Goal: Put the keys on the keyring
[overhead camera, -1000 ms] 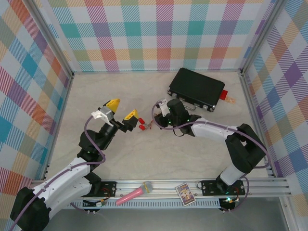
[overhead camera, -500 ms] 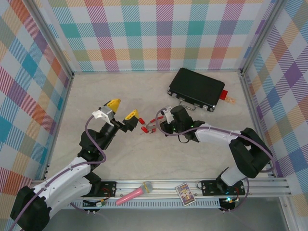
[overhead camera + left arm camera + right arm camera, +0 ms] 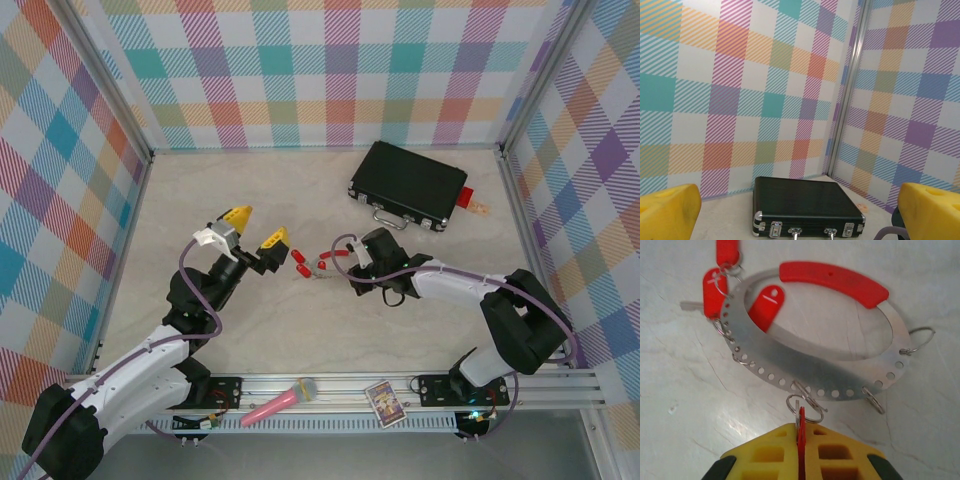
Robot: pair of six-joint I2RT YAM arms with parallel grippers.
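Observation:
My right gripper should keep lowering the red key, as its ring loops through the keyring's wire clip (image 3: pixel 807 395), and let it go beside the keyring's near edge.
The keyring (image 3: pixel 805 367) lies flat on the table, a grey metal band with a row of holes and a red arc on its far rim. Three red keys (image 3: pixel 715 287) cluster at its far left, one of them lying inside the loop. My right gripper (image 3: pixel 799 429) is shut on another red key (image 3: pixel 801 440), held edge-on, with its small metal loop touching a wire clip on the band's near edge. From above, the right gripper (image 3: pixel 347 268) sits just right of the keyring (image 3: pixel 322 266). My left gripper (image 3: pixel 255 228) hovers open to the left, apart from them and holding nothing.
A black case (image 3: pixel 408 185) lies at the back right, with a red block with a beige bit (image 3: pixel 470 200) beside it. The case (image 3: pixel 807 205) faces the left wrist camera. A pink stick (image 3: pixel 280 402) and a small card (image 3: pixel 383 402) rest on the front rail. Plaid walls enclose the table.
My right wrist has swung nearer to the front and to the right while staying shut on the key. The keyring has turned and shifted a little to the front right, and the left arm has barely moved.

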